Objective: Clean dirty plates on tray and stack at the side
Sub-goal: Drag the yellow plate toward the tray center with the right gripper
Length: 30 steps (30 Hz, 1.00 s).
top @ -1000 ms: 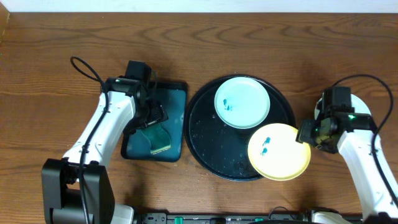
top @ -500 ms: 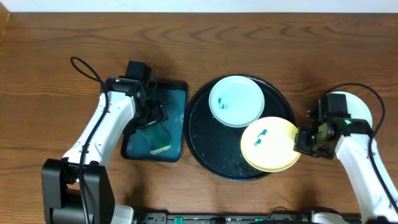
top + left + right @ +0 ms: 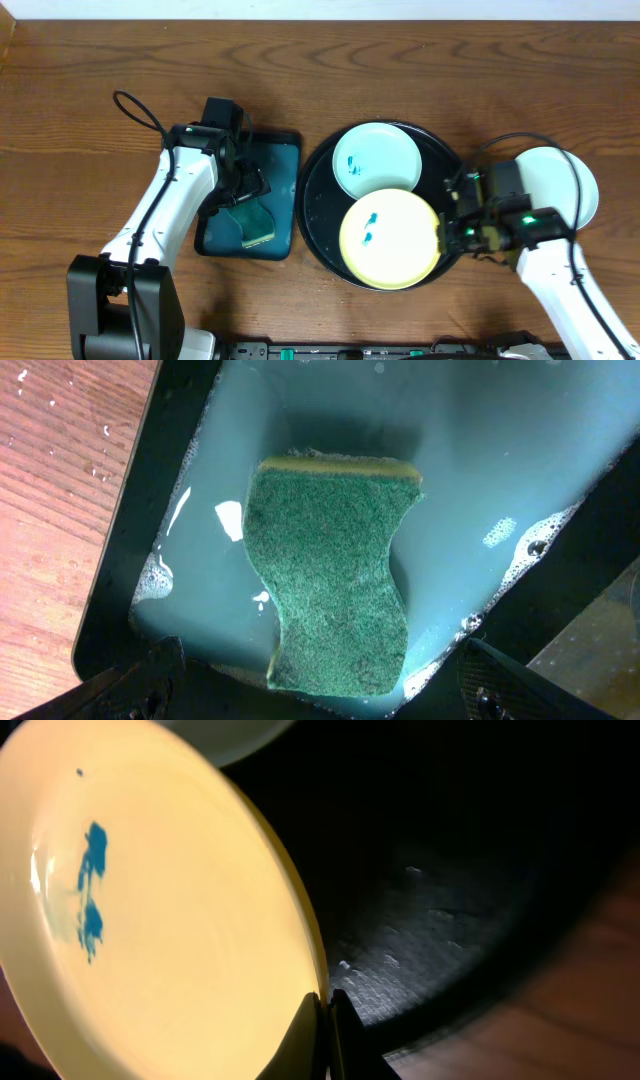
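Observation:
The back edge of the yellow plate overlaps the mint plate (image 3: pixel 386 191), so next my right gripper puts the yellow plate down flat and clear before holding its rim (image 3: pixel 434 214) for wiping.
The black tray (image 3: pixel 322 205) holds two plates. A mint plate (image 3: pixel 375 158) with teal smears lies at its back. A yellow plate (image 3: pixel 390 238), also smeared teal, lies at its front. My right gripper (image 3: pixel 450 226) is shut on the yellow plate's right rim. In the right wrist view its fingertips (image 3: pixel 312 1020) pinch the rim of the yellow plate (image 3: pixel 150 920) above the tray (image 3: pixel 450 870). A third pale plate (image 3: pixel 560 180) rests on the table to the right, partly behind my right arm. My left gripper (image 3: pixel 240 190) hangs open over the sponge (image 3: pixel 335 580).
A dark teal rectangular tray (image 3: pixel 280 170) left of the black tray holds soapy water (image 3: pixel 480 470) and the green sponge (image 3: pixel 255 225). Bare wooden table (image 3: pixel 330 70) stretches along the back.
My right gripper closed and moved left with the yellow plate, from overhanging the tray's right edge to its front middle. The mint plate shifted slightly left. The left arm stayed still.

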Tool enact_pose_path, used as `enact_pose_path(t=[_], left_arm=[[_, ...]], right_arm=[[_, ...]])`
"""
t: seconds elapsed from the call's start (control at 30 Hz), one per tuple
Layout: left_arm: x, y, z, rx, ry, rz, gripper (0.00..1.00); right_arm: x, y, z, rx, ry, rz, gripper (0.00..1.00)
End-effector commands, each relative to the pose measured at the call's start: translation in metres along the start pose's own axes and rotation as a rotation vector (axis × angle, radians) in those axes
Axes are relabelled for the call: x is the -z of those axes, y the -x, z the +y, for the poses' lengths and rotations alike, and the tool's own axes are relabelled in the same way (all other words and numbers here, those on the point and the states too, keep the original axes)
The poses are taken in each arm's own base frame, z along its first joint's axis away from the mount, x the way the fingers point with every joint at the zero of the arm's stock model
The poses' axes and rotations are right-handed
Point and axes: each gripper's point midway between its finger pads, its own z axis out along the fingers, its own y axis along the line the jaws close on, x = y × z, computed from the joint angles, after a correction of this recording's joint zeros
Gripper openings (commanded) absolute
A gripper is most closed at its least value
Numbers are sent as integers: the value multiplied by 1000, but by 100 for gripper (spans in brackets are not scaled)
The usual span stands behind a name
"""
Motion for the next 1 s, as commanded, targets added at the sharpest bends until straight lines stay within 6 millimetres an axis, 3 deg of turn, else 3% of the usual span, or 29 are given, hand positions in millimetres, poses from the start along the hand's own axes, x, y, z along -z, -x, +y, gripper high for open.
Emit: enact_pose_path(t=[0.0,0.13,0.33,0.5,0.8,0.87,0.93,0.97], left_arm=[[1,2,1,-7,0,-4,88],[1,2,1,-7,0,-4,88],[1,2,1,-7,0,-4,88],[1,2,1,-7,0,-4,88],[1,2,1,-7,0,-4,88],[1,2,1,-7,0,-4,88],[1,2,1,-7,0,-4,88],[1,2,1,-7,0,-4,88]], right_arm=[[-30,-15,13,-30,48,19,1],[-59,-18,23,0,74,-3,1],[-81,-3,2,-19,-68,-53,1],[-85,11,-19,-134,-152,-114,1],[-76,36,-25,-215,-138,-195,1],[-70,45,-17,-190,-108,-218,14],[-65,48,-5,-123,-56,-220,36],[-61,49,2,-92,-25,-221,38]])
